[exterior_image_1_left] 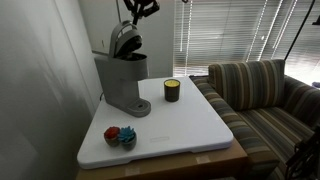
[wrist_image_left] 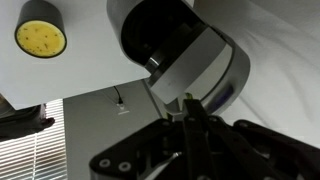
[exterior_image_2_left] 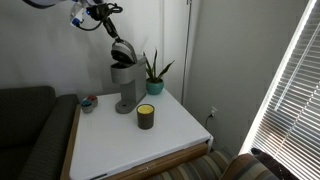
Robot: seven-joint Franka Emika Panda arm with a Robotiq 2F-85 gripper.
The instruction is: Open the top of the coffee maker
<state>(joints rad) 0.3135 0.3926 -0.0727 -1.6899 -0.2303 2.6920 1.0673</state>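
Note:
I can see the coffee maker's top (exterior_image_2_left: 123,50) tilted open above the coffee maker's dark inside, so I keep raising my gripper away from the top's raised edge (exterior_image_1_left: 127,27) until my gripper hangs clear.
The slim grey coffee maker (exterior_image_1_left: 122,80) stands at the back of the white table, and shows in both exterior views (exterior_image_2_left: 124,88). Its grey hinged top (exterior_image_1_left: 124,40) is tilted up and open, with the dark inside of the head showing in the wrist view (wrist_image_left: 150,40). The raised top also shows in an exterior view (exterior_image_2_left: 122,52) and in the wrist view (wrist_image_left: 195,62). My gripper (exterior_image_1_left: 138,10) hangs just above the top's raised edge (exterior_image_2_left: 108,22). In the wrist view its fingers (wrist_image_left: 190,105) are pressed together and hold nothing. I cannot tell whether they touch the top.
A small dark candle jar (exterior_image_1_left: 172,90) with yellow wax (wrist_image_left: 40,37) stands on the white table (exterior_image_1_left: 190,125). Small red and blue objects (exterior_image_1_left: 120,136) lie near the front corner. A potted plant (exterior_image_2_left: 153,75) stands behind the machine. A striped sofa (exterior_image_1_left: 265,95) flanks the table.

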